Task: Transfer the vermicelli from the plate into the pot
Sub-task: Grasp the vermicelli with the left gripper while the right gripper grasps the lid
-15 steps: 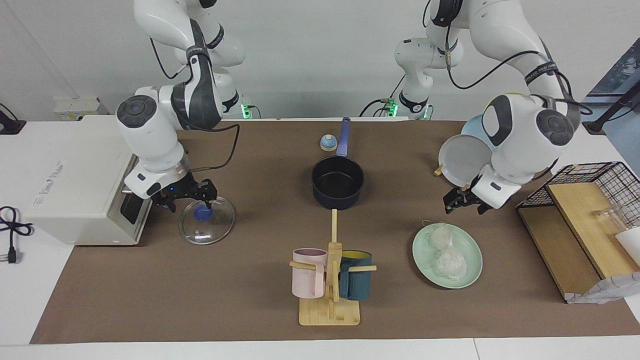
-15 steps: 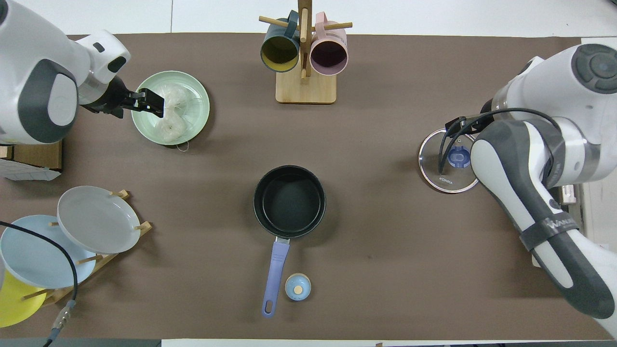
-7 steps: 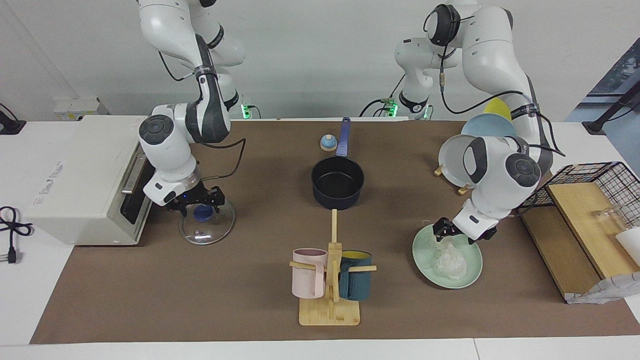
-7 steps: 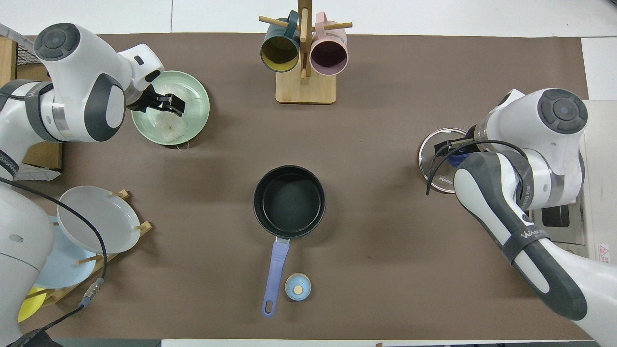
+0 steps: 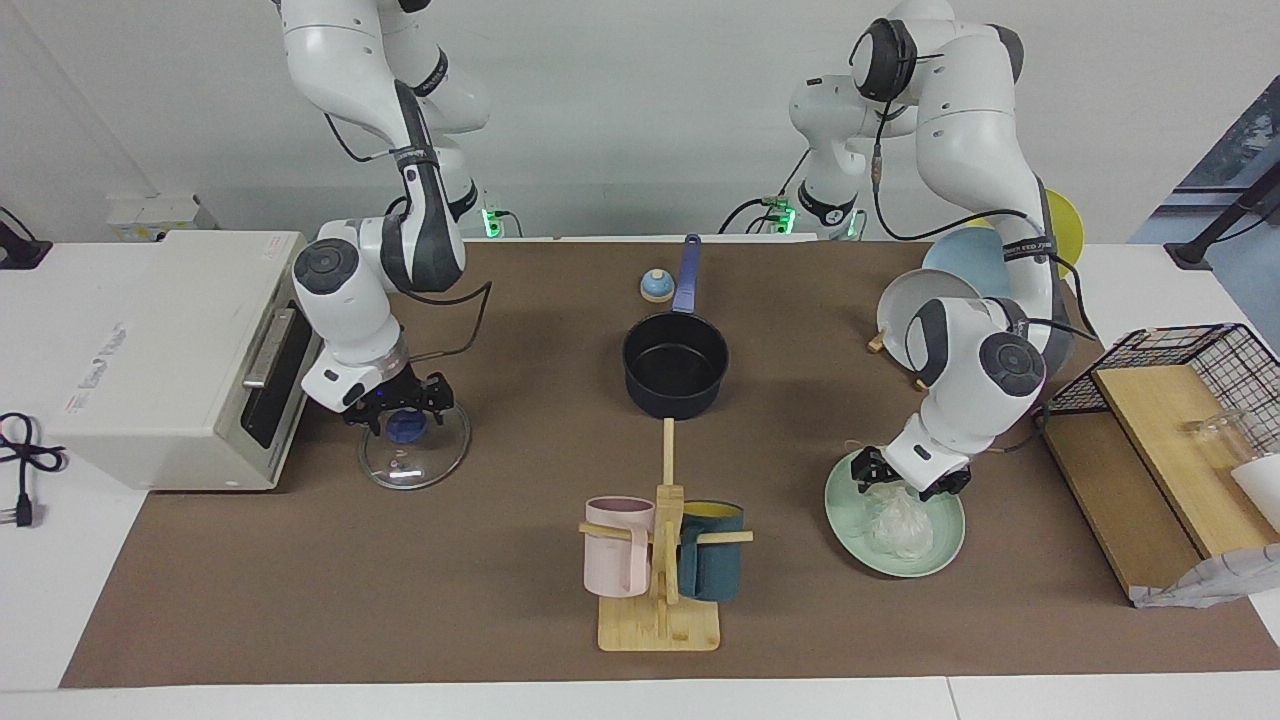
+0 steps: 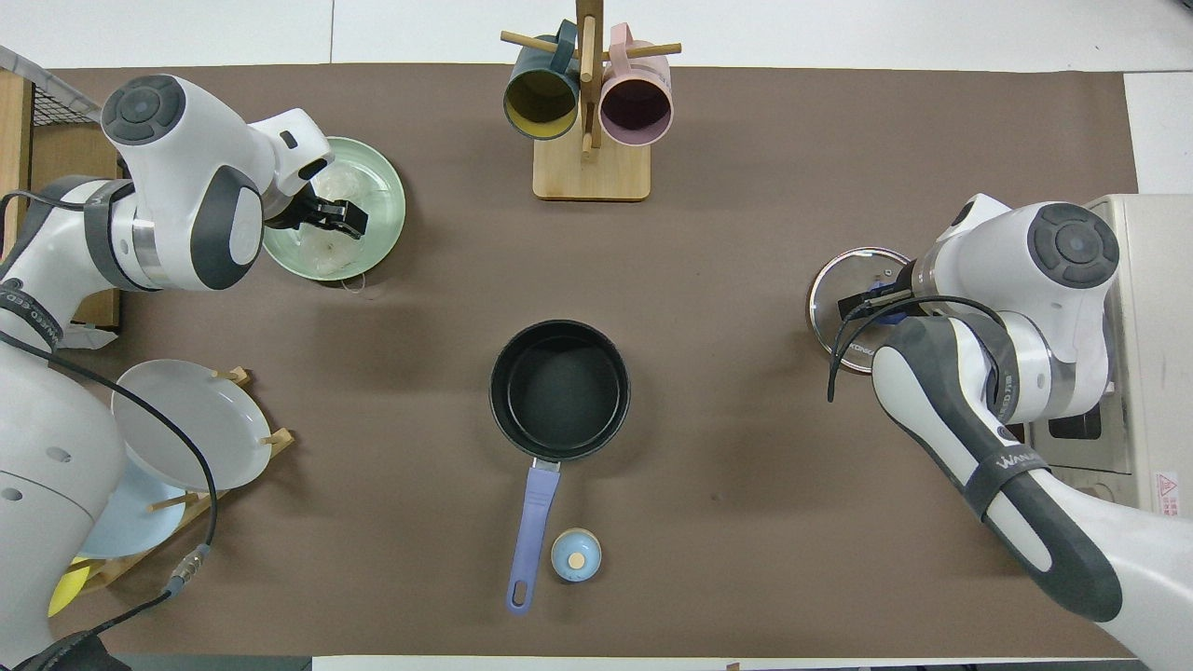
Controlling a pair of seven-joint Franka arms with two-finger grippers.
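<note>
The glass lid [image 6: 846, 281] has a round rim matching the dark navy pot's opening [image 6: 560, 390], so it should settle over the pot's whole opening when I lower it.
The mint-green plate [image 5: 843, 512] [image 6: 387, 186] lies toward the left arm's end of the table. One whitish vermicelli bundle, pinched in the middle, lies on it. My left gripper [image 5: 905, 480] [image 6: 334, 214] is open and low over the bundle, with fingers on either side. The dark navy pot [image 5: 676, 365] [image 6: 559, 390] stands empty mid-table, its blue handle [image 6: 533, 522] pointing at the robots. My right gripper [image 5: 405, 408] is open, astride the blue knob of a glass lid [image 5: 415, 455] [image 6: 839, 289].
A white oven [image 5: 150, 350] stands beside the lid. A wooden mug rack [image 5: 660, 560] with a pink and a teal mug stands farther from the robots than the pot. A plate rack [image 6: 177, 429], a wire basket [image 5: 1180, 370] and a small blue bell [image 5: 655, 287] are also there.
My left gripper came down from the air beside the plate onto the bundle. My right arm swung closer in, its gripper moving over to the lid knob.
</note>
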